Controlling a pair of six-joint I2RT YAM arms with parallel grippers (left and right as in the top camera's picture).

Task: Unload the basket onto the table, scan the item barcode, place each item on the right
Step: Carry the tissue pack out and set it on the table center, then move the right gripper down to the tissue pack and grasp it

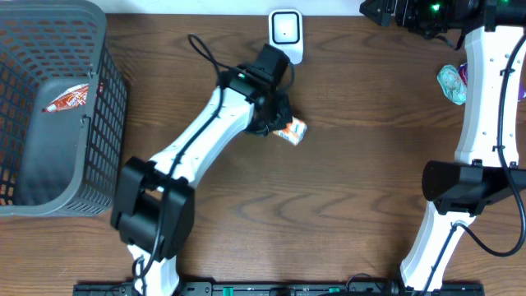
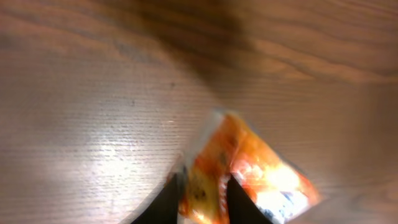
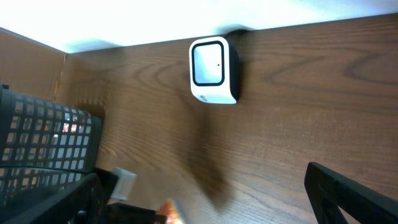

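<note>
My left gripper should move away before my right gripper takes the packet point(image 1: 295, 131), as it covers one end of the tissue pack point(image 1: 282, 131) and blocks my right gripper's way.
The item, an orange and white tissue pack point(image 1: 291, 131), lies on the wooden table in front of the white barcode scanner point(image 1: 286, 34). My left gripper point(image 1: 278, 115) is at its left end, raised above the table. In the left wrist view the packet point(image 2: 261, 171) is blurred, and its edge sits between my two dark fingers point(image 2: 163, 205), which stand a little apart; the blur hides whether they press it. My right gripper point(image 3: 205, 205) hangs wide open and empty at the far right of the table, facing the scanner point(image 3: 212, 70). An orange corner of the packet point(image 3: 171, 210) shows there.
A grey mesh basket point(image 1: 105, 123) stands at the left with one red and white packet point(image 1: 67, 99) inside. A teal wrapped item point(image 1: 452, 82) lies at the right edge beside my right arm. A black cable runs along my left arm.
</note>
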